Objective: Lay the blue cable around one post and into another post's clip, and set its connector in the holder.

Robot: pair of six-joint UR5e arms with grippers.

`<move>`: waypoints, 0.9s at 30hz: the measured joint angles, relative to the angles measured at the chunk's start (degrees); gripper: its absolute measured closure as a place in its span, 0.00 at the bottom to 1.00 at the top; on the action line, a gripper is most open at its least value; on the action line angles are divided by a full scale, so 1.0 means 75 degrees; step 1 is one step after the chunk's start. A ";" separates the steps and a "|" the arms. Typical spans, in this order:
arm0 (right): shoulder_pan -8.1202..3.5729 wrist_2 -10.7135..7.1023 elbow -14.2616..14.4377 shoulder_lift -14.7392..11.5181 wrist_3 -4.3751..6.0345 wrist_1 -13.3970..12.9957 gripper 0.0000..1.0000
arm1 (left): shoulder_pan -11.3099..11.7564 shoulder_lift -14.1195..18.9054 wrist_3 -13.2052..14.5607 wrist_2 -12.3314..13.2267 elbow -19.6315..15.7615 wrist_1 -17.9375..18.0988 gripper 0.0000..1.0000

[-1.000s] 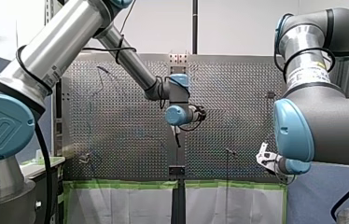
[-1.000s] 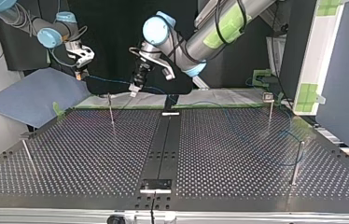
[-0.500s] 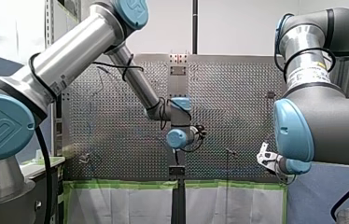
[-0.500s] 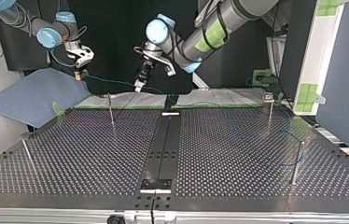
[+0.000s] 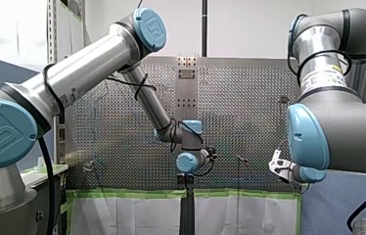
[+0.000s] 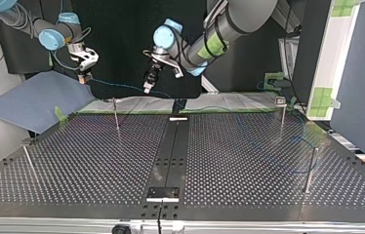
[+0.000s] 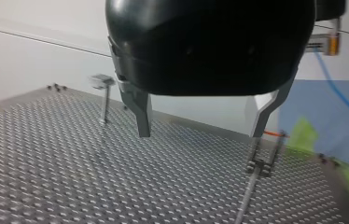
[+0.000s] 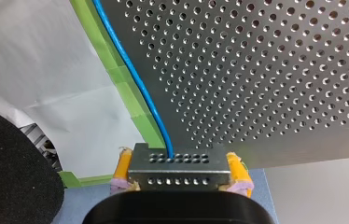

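Observation:
My gripper will trail the blue cable [image 8: 130, 70] in a springy arc when I carry the metal connector, since the cable rises from it in a smooth bow [image 8: 158, 121].
My right gripper [image 6: 85, 75], yellow-padded, is shut on the metal connector [image 8: 176, 168] of the blue cable [image 8: 135, 79]. It hangs beyond the table's far edge at the top view's left. The blue cable [image 6: 122, 87] runs from it past my left gripper [image 6: 148, 87], then over the plate toward a post [image 6: 310, 168] at the right. In the left wrist view my left gripper [image 7: 200, 133] is open and holds nothing. It hovers above the plate, and a clipped post [image 7: 256, 165] stands just ahead of one finger. In the front view my left gripper [image 5: 187, 171] is low at the centre.
Thin posts stand on the perforated table [image 6: 244, 161]: a clipped one [image 6: 115, 114] at the far left, another [image 6: 281, 114] at the far right, one [image 6: 29, 161] at the near left. A black plate [image 6: 162, 193] lies at the near centre. Green tape [image 8: 121, 79] lines the far edge.
My left arm has swung down the front view toward the table's taped edge, its gripper still open. The right arm and the connector have not moved.

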 joint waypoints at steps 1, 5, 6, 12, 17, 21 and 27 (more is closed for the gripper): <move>0.0001 0.0000 0.0000 0.0000 0.0000 0.0000 1.00 | -0.0002 -0.0069 -0.0003 0.0000 0.0054 -0.0052 0.00; 0.0000 0.0000 0.0000 -0.0001 0.0000 0.0002 1.00 | -0.0004 -0.0421 -0.0002 -0.0018 0.0258 -0.0323 0.00; -0.0001 0.0000 0.0000 -0.0001 0.0001 0.0001 1.00 | -0.0002 -0.0494 0.0000 -0.0026 0.0283 -0.0376 0.00; 0.0001 0.0000 0.0001 -0.0002 0.0001 0.0000 1.00 | 0.0024 -0.0972 0.0011 -0.0187 0.0342 -0.0582 0.00; 0.0001 0.0000 -0.0001 -0.0001 0.0000 0.0000 1.00 | 0.0027 -0.1361 -0.0003 -0.0223 0.0394 -0.0648 0.00; 0.0004 0.0001 -0.0001 -0.0001 0.0000 0.0002 1.00 | 0.0027 -0.1621 -0.0008 -0.0225 0.0488 -0.0730 0.00; 0.0014 0.0002 -0.0002 -0.0001 0.0001 0.0002 1.00 | 0.0008 -0.2041 -0.0028 -0.0223 0.0781 -0.0929 0.00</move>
